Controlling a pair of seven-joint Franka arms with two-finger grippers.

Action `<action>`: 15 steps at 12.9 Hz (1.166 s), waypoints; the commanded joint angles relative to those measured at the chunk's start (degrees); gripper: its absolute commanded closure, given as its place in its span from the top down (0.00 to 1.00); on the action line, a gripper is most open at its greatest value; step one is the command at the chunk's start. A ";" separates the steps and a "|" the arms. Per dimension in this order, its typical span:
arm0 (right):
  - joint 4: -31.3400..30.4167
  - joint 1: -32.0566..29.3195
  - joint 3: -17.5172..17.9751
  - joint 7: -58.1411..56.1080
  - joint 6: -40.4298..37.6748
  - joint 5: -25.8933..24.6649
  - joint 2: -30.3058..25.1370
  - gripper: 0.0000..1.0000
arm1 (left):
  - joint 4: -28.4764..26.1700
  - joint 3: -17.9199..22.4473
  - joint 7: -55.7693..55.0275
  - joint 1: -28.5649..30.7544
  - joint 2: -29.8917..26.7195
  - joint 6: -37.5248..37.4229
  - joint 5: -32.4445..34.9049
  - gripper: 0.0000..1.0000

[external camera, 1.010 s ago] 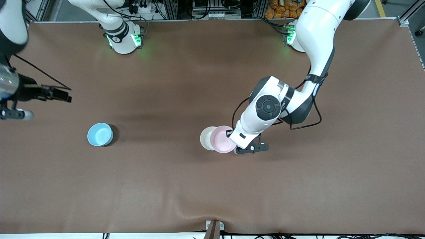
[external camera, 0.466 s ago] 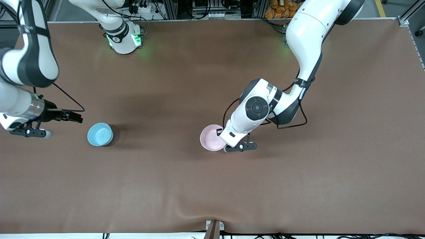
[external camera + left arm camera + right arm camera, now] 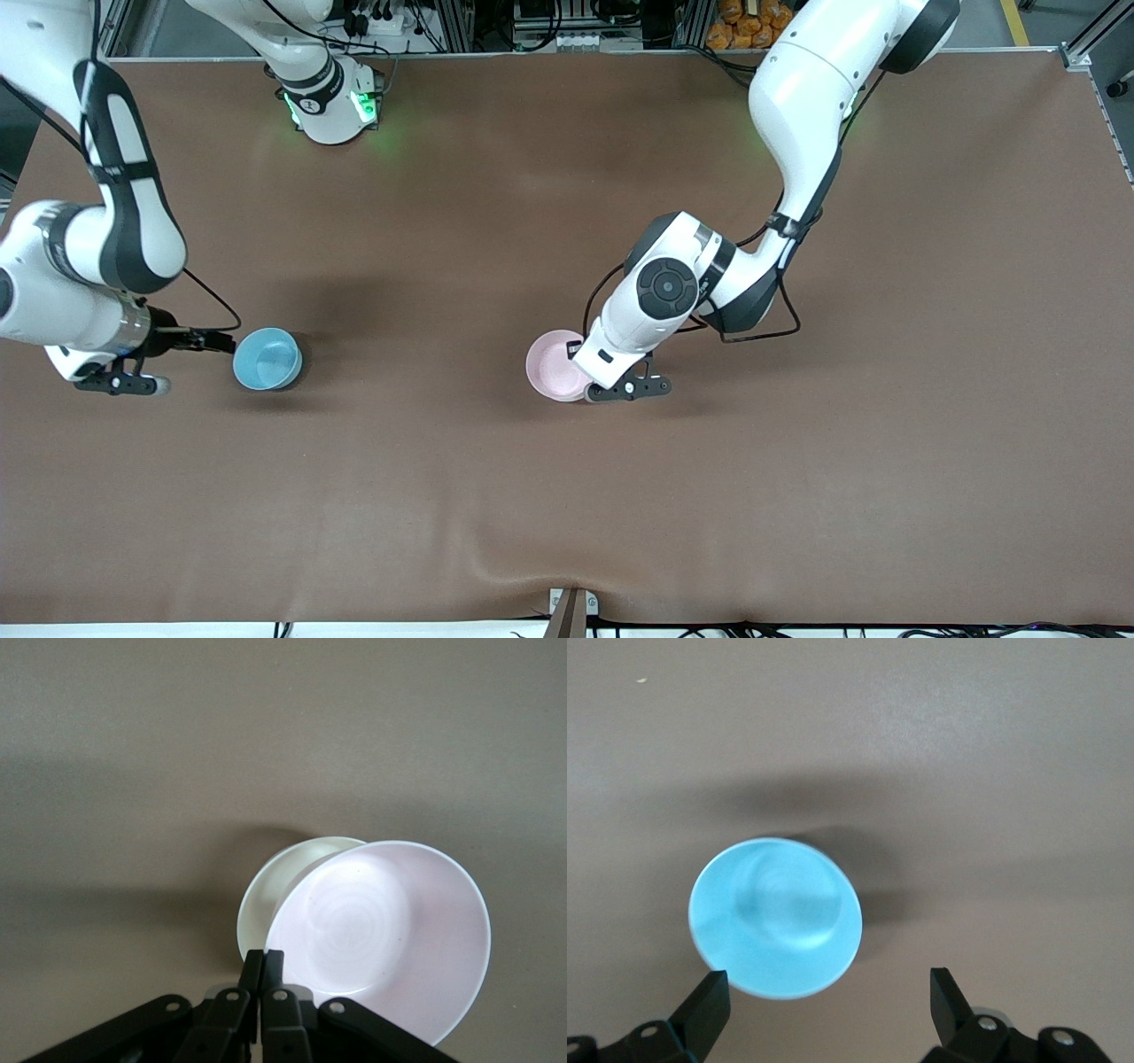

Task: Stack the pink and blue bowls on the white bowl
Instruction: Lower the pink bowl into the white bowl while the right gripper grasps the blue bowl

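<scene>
I expect the blue bowl to go deep into the pink bowl when I lower it, because the blue bowl's bottom (image 3: 788, 897) is narrower than its rim.
My left gripper (image 3: 592, 394) (image 3: 263, 962) is shut on the rim of the pink bowl (image 3: 554, 364) (image 3: 390, 935). It holds the bowl tilted over the white bowl (image 3: 262, 900), which shows only as a crescent past the pink rim in the left wrist view and is hidden in the front view. Whether the two bowls touch I cannot tell. The blue bowl (image 3: 267, 358) (image 3: 775, 918) stands upright on the table toward the right arm's end. My right gripper (image 3: 120, 385) (image 3: 826, 989) hangs open beside it, with nothing between its fingers and the bowl just ahead of the tips.
The brown table cover (image 3: 567, 496) has a raised wrinkle near the front edge. A small clamp (image 3: 571, 611) sits at the middle of that edge. Both arm bases (image 3: 332, 106) stand along the back.
The left gripper has carried the pink bowl sideways until it covers the white bowl. The right arm has swung in from the table's end and come close to the blue bowl.
</scene>
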 commanded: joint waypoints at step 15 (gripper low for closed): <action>-8.48 -0.94 0.95 -1.81 16.12 -0.50 4.12 0.00 | 0.61 0.56 0.07 -0.42 2.66 2.71 -0.65 0.01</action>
